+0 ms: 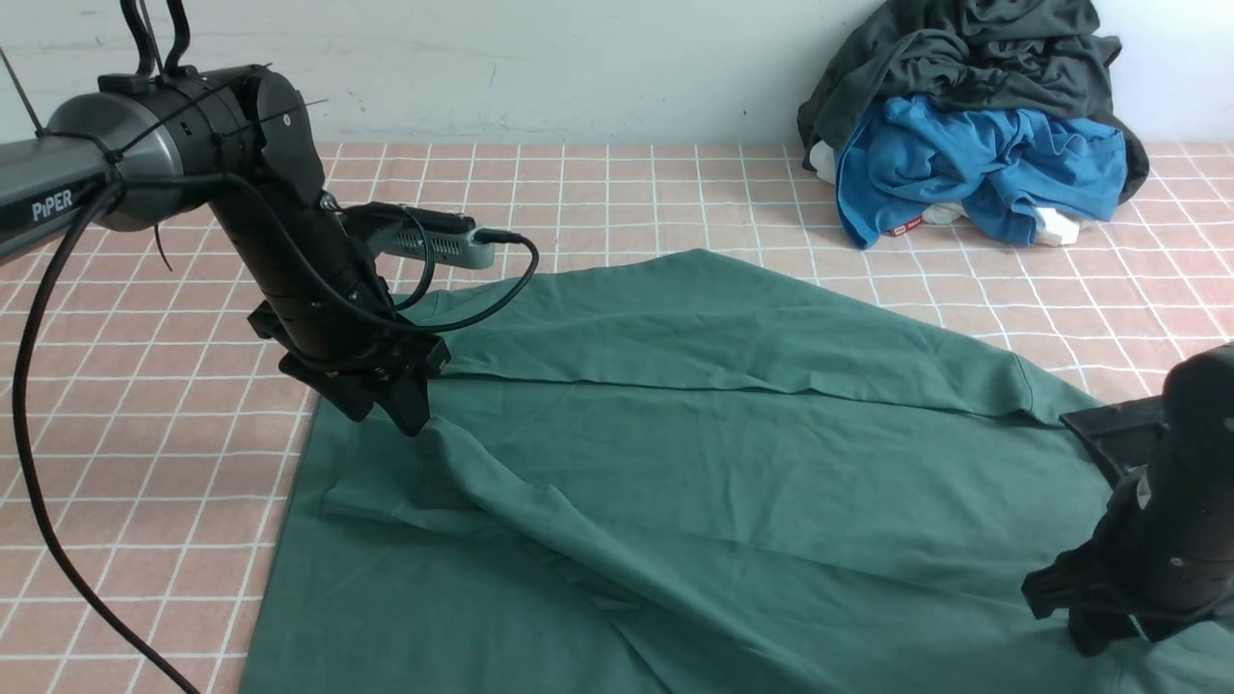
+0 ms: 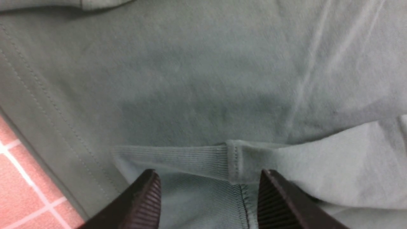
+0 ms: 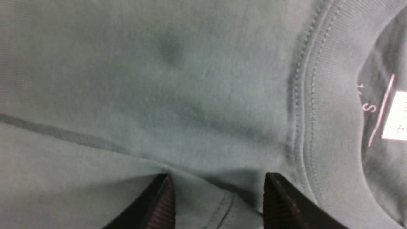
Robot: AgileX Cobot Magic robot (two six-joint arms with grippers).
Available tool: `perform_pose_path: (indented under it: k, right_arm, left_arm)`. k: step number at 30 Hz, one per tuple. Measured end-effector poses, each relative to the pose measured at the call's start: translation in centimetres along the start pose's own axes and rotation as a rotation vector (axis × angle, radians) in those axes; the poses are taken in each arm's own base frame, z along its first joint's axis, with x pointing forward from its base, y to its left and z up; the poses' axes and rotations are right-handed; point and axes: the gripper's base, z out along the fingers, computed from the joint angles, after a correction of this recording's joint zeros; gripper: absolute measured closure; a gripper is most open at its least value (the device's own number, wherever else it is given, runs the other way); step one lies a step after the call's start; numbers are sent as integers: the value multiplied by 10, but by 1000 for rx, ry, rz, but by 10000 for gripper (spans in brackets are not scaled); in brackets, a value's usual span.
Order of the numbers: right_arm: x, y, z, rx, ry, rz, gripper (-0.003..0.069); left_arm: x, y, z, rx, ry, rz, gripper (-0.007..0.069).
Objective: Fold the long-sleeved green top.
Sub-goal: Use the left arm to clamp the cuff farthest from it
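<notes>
I will fold the top's far side over next and expect it to cover much of the slanted sleeve, but not all of it, as that sleeve (image 1: 544, 522) lies across the green top's flat body.
The green long-sleeved top (image 1: 694, 453) lies spread over the checked table, its far side folded in along a straight crease. One sleeve runs diagonally across the body. My left gripper (image 1: 390, 410) hovers over that sleeve's end near the top's left edge. In the left wrist view the left gripper (image 2: 208, 178) is open, and the ribbed cuff (image 2: 178, 159) lies loose between the jaws. My right gripper (image 1: 1109, 631) sits low at the top's right end. The right wrist view shows the right gripper (image 3: 217, 181) open over a seamed fold, beside the ribbed neck (image 3: 330, 111) and white label (image 3: 396, 117).
A heap of clothes sits at the back right against the wall: a dark charcoal garment (image 1: 964, 58) over a bright blue one (image 1: 974, 164). Pink checked tablecloth (image 1: 145, 482) shows left of the top. The left arm's black cable (image 1: 39, 501) hangs over it.
</notes>
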Motion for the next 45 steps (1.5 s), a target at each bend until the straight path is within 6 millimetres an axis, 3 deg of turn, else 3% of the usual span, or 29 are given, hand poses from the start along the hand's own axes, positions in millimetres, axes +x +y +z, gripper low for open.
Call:
perform_pose_path:
  k: [9, 13, 21, 32, 38, 42, 45]
  right_arm:
    - [3, -1, -2, 7, 19, -4, 610]
    - [4, -1, -3, 10, 24, -5, 659]
    - [9, -5, -8, 40, 15, -17, 662]
    - [51, -14, -15, 98, 49, 43, 662]
    - [51, -15, -17, 104, 31, 51, 662]
    - [49, -15, -17, 106, 8, 60, 651]
    - [42, -15, -22, 101, -25, 87, 587]
  left_arm:
    - [0, 0, 0, 0, 0, 2, 235]
    - [0, 0, 0, 0, 0, 2, 235]
    - [-1, -3, 0, 28, -10, 11, 281]
    - [0, -8, -7, 65, -23, 47, 493]
    - [-3, -11, -6, 55, -43, 82, 598]
    - [-7, -9, -6, 25, -80, 102, 623]
    - [-10, -4, -6, 2, -116, 71, 628]
